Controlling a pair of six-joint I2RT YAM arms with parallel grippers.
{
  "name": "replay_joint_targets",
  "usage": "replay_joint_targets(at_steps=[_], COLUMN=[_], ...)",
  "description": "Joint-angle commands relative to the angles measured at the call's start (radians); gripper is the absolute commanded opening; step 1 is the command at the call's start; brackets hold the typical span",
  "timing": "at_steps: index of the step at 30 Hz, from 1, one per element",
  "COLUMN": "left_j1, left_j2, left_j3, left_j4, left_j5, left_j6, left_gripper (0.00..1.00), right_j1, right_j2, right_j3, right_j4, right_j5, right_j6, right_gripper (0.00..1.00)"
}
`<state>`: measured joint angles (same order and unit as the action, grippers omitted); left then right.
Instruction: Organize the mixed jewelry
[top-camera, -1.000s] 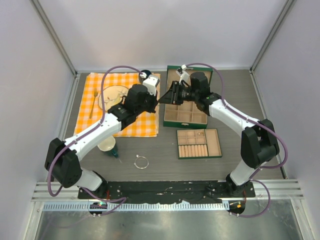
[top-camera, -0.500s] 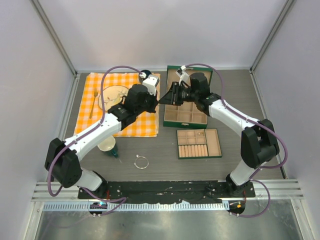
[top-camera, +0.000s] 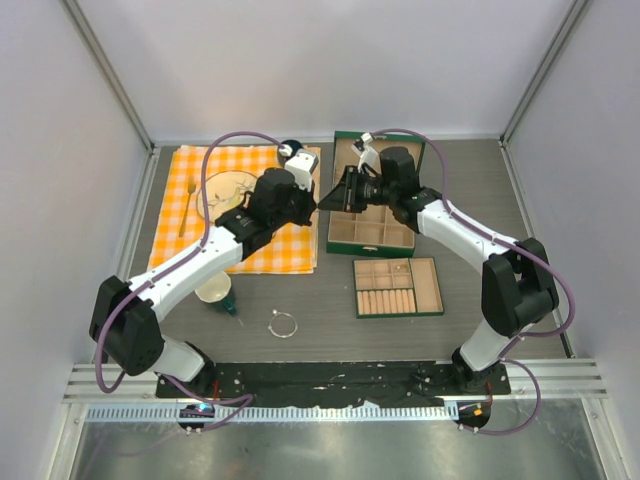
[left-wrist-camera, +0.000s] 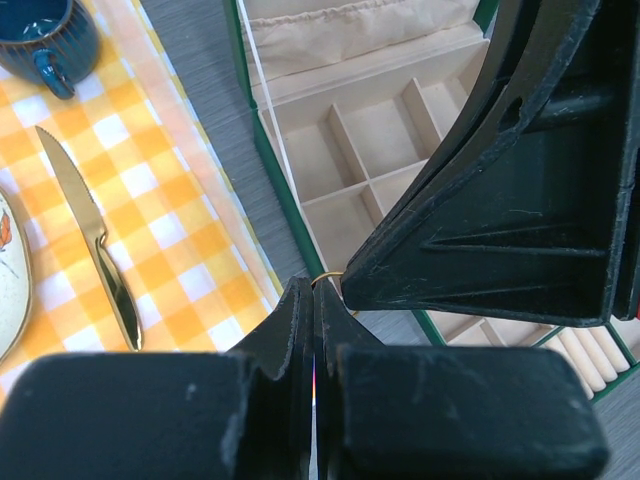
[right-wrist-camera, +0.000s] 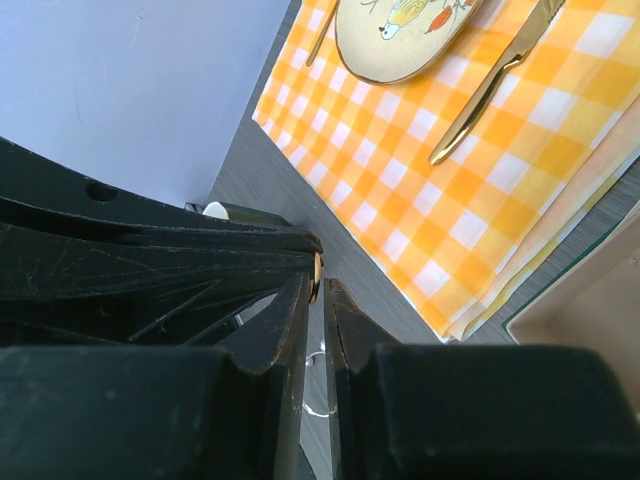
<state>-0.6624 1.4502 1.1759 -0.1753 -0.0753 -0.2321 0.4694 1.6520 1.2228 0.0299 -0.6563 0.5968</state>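
Note:
The gold ring's hoop (left-wrist-camera: 327, 275) lies crosswise at the ends of my left gripper's fingers. My right gripper should hold the ring while my left gripper takes it by its setting.
My left gripper (top-camera: 314, 204) and right gripper (top-camera: 326, 202) meet tip to tip between the checked cloth and the green box. The left gripper (left-wrist-camera: 315, 288) is shut on a small gold ring (left-wrist-camera: 330, 276) at its fingertips. In the right wrist view the ring (right-wrist-camera: 316, 266) sits at the mouth of my right gripper (right-wrist-camera: 320, 284), against its left finger; those jaws stand a narrow gap apart. A thin silver wire bangle (top-camera: 283, 324) lies on the table near the front, also seen under the right jaws (right-wrist-camera: 322, 392). The studs are not in view.
The open green beige-lined box (top-camera: 376, 232) stands behind its tray (top-camera: 398, 288). The orange checked cloth (top-camera: 262, 248) carries a plate (top-camera: 222, 188), gold spoon (top-camera: 187, 200), gold knife (left-wrist-camera: 95, 245) and a blue cup (left-wrist-camera: 40, 35). A cream cup (top-camera: 212, 291) sits under the left arm.

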Motion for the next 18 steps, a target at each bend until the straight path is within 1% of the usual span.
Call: replay_joint_targets(at_steps=[1, 10, 14, 15, 16, 18], left_j1=[0.004, 0.004, 0.004, 0.006, 0.004, 0.004], left_j2=[-0.031, -0.028, -0.03, -0.03, -0.028, -0.03], left_j3=[0.016, 0.019, 0.021, 0.021, 0.021, 0.024], left_j4=[0.042, 0.046, 0.045, 0.048, 0.048, 0.05], left_j5=[0.023, 0.042, 0.048, 0.049, 0.052, 0.062], left_j6=[-0.018, -0.023, -0.023, -0.026, -0.024, -0.026], left_gripper=[0.0, 0.0, 0.0, 0.0, 0.0, 0.0], right_j1=[0.008, 0.018, 0.026, 0.028, 0.029, 0.031], right_j2=[0.0, 0.014, 0.023, 0.025, 0.031, 0.031], right_j3=[0.004, 0.011, 0.015, 0.017, 0.021, 0.024], right_j4=[0.047, 0.05, 0.048, 0.047, 0.042, 0.033], right_j5=[-0.008, -0.009, -0.008, -0.005, 0.0, 0.006], right_j6=[0.001, 0.004, 0.001, 0.0, -0.006, -0.011], right_gripper=[0.17, 0.13, 0.07, 0.05, 0.01, 0.01])
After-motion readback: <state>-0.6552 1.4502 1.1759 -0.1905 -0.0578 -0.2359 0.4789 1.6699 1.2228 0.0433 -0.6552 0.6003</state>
